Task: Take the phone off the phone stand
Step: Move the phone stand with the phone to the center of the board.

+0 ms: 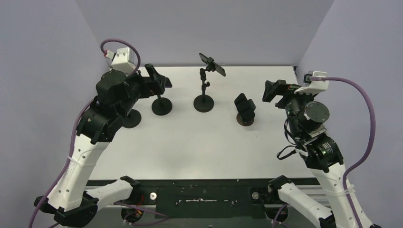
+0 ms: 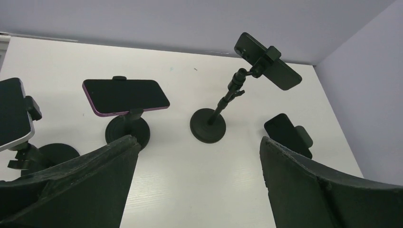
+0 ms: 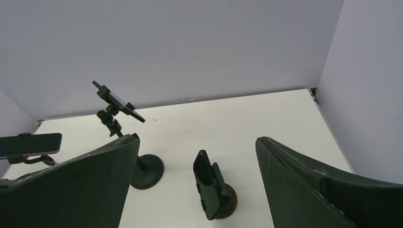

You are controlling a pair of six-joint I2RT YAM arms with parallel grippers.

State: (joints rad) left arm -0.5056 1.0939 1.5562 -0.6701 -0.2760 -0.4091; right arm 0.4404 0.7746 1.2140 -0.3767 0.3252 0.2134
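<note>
The phone on the short stand [image 3: 207,183] faces the open fingers edge-on. My right gripper should keep moving to the dark phone's lower end [image 3: 212,211] and close there.
Several black phone stands stand on the white table [image 1: 190,142], each holding a phone. A pink-edged phone [image 2: 126,95] lies level on the second stand [image 1: 161,105]. A dark phone [image 1: 212,64] sits tilted on the tall stand [image 1: 203,103]. Another dark phone [image 3: 207,187] stands on edge on a short brown-based stand [image 1: 245,111]. A silver-edged phone [image 2: 13,114] sits on the far-left stand. My left gripper [image 1: 151,81] is open and empty, above and short of the pink-edged phone. My right gripper [image 1: 274,90] is open and empty, right of the short stand.
Lilac walls close in the table at the back and on both sides. The left arm hides part of the far-left stand's base [image 1: 132,118]. Bare table lies in front of the row of stands.
</note>
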